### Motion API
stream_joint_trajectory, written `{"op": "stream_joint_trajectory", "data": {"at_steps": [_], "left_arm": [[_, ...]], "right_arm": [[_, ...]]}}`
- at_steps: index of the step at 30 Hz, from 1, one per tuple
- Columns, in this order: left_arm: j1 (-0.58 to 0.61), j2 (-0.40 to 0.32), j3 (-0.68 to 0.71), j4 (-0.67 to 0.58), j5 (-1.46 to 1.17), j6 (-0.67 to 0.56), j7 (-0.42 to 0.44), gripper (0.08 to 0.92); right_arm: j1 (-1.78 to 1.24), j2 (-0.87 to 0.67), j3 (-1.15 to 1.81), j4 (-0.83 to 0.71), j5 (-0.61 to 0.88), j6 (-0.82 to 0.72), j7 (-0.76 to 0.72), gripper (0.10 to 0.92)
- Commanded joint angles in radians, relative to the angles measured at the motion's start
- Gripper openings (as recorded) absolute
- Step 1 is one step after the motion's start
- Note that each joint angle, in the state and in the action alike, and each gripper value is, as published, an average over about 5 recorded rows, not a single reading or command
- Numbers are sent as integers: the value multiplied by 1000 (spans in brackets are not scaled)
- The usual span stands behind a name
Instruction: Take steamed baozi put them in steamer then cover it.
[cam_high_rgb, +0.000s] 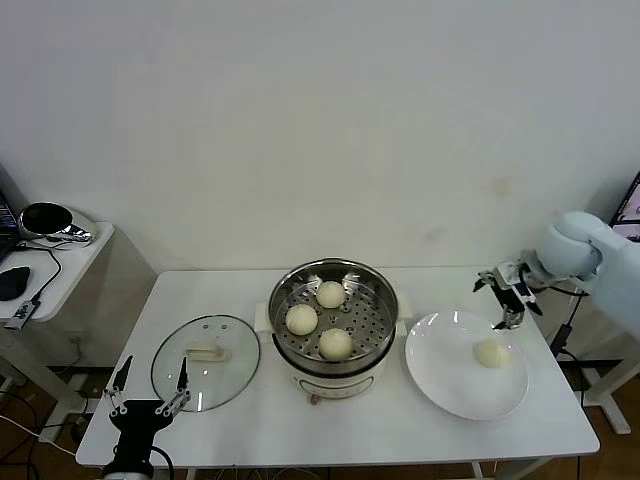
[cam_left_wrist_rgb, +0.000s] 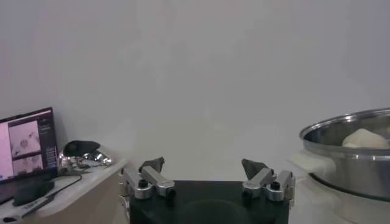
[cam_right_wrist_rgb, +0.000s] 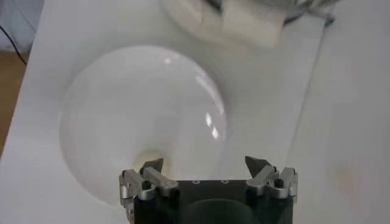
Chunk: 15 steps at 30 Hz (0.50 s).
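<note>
The baozi on the plate (cam_high_rgb: 491, 353) will fit into the steamer where it shows an open gap (cam_high_rgb: 367, 315), and it will leave the others unmoved when I lower it there.
The steamer (cam_high_rgb: 372, 312) stands mid-table with three baozi inside (cam_high_rgb: 330, 294) (cam_high_rgb: 301, 319) (cam_high_rgb: 335, 343). One more baozi (cam_high_rgb: 488, 353) lies on the white plate (cam_high_rgb: 450, 375) at the right; in the right wrist view that baozi (cam_right_wrist_rgb: 147, 159) shows partly behind the gripper body. My right gripper (cam_high_rgb: 509, 300) hangs open above the plate's far edge, empty. The glass cover (cam_high_rgb: 205, 375) lies flat on the table left of the steamer. My left gripper (cam_high_rgb: 148, 388) stands open and empty at the table's front left, near the cover's edge. The steamer rim (cam_left_wrist_rgb: 341, 137) shows in the left wrist view.
A side table (cam_high_rgb: 60, 262) at the far left carries a shiny object (cam_high_rgb: 48, 222), a mouse and a laptop (cam_left_wrist_rgb: 25, 146). A cable and table legs hang off the right edge (cam_high_rgb: 570, 330). The wall stands close behind the table.
</note>
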Motion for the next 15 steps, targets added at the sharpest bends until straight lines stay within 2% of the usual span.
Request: {"op": "stream_joint_trajectory", "data": {"at_steps": [1, 15], "left_arm": [[4, -1, -7, 4, 1, 1, 1, 823], [24, -3, -31, -7, -1, 0, 2, 823]], "right_arm": [[-329, -25, 274, -117, -110, 11, 6, 823], [-408, 115, 326, -238, -164, 8, 30, 823]]}}
